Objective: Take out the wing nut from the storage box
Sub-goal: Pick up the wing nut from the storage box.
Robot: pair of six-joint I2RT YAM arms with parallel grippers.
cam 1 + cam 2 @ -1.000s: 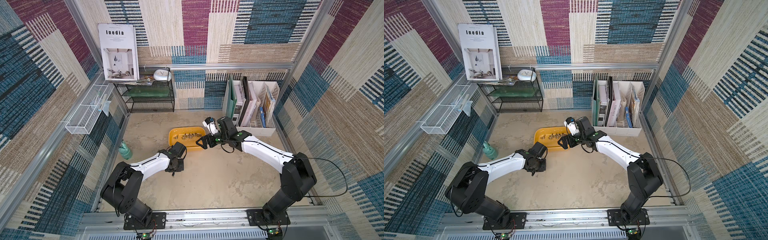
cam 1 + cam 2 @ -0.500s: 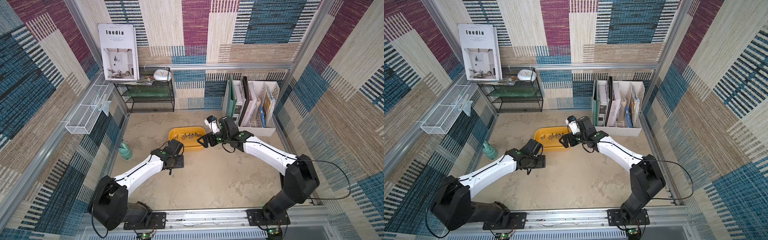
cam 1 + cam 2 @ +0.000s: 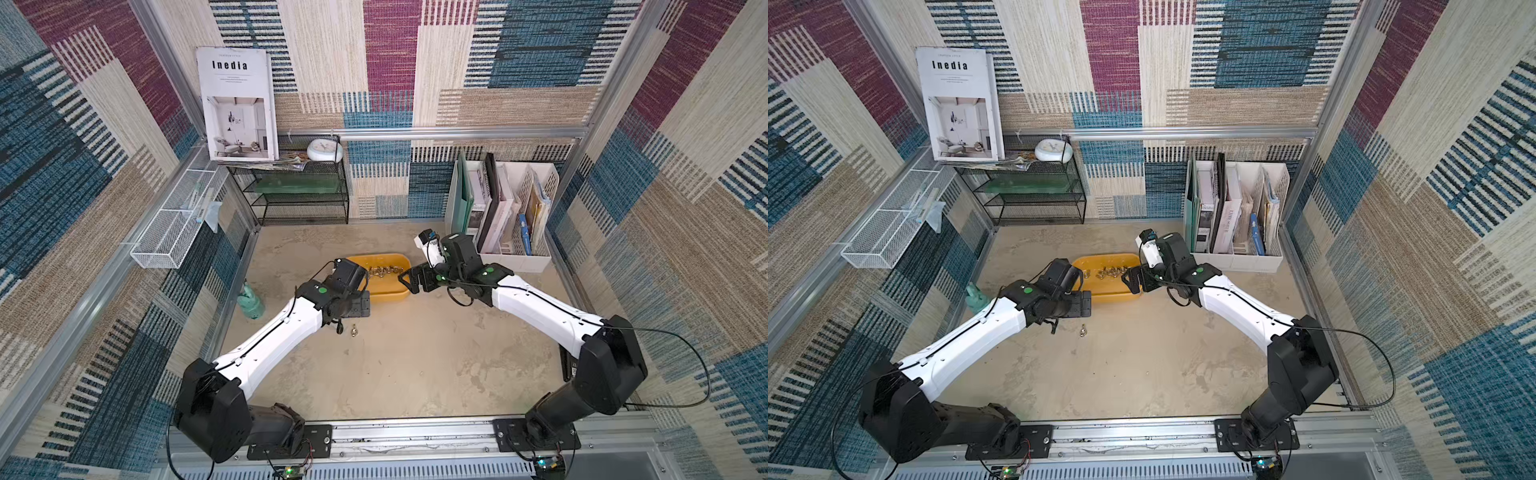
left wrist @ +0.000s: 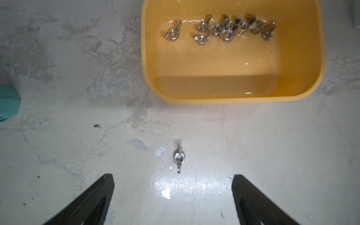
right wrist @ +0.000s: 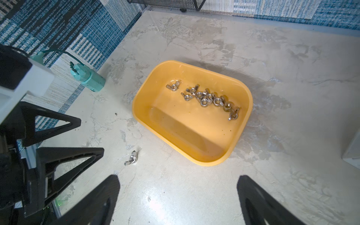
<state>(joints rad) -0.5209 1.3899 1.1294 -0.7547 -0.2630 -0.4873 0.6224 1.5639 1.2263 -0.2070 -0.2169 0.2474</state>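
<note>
I should keep moving my open left gripper toward the lone wing nut inside the storage box (image 4: 173, 33), which lies clear of the pile, until its fingers can close there.
The storage box (image 4: 233, 100) is a shallow yellow tub on the table, and several metal wing nuts (image 4: 224, 29) lie along its far side. One wing nut (image 4: 178, 158) lies loose on the table in front of the box, also seen in both top views (image 3: 354, 331) (image 3: 1084, 331) and in the right wrist view (image 5: 132, 157). My left gripper (image 4: 173, 176) hangs open just above this nut with nothing between its fingers. My right gripper (image 5: 178, 177) is open and empty, hovering by the box's right end (image 3: 409, 282).
A teal object (image 3: 250, 299) stands by the left wall. A white file organizer (image 3: 503, 216) with books is at the back right, close behind my right arm. A black wire shelf (image 3: 299, 195) is at the back left and a white mesh basket (image 3: 174, 228) hangs on the left wall.
My left gripper has opened and let go of a wing nut, which now lies on the table in front of the box. The right arm has barely moved.
</note>
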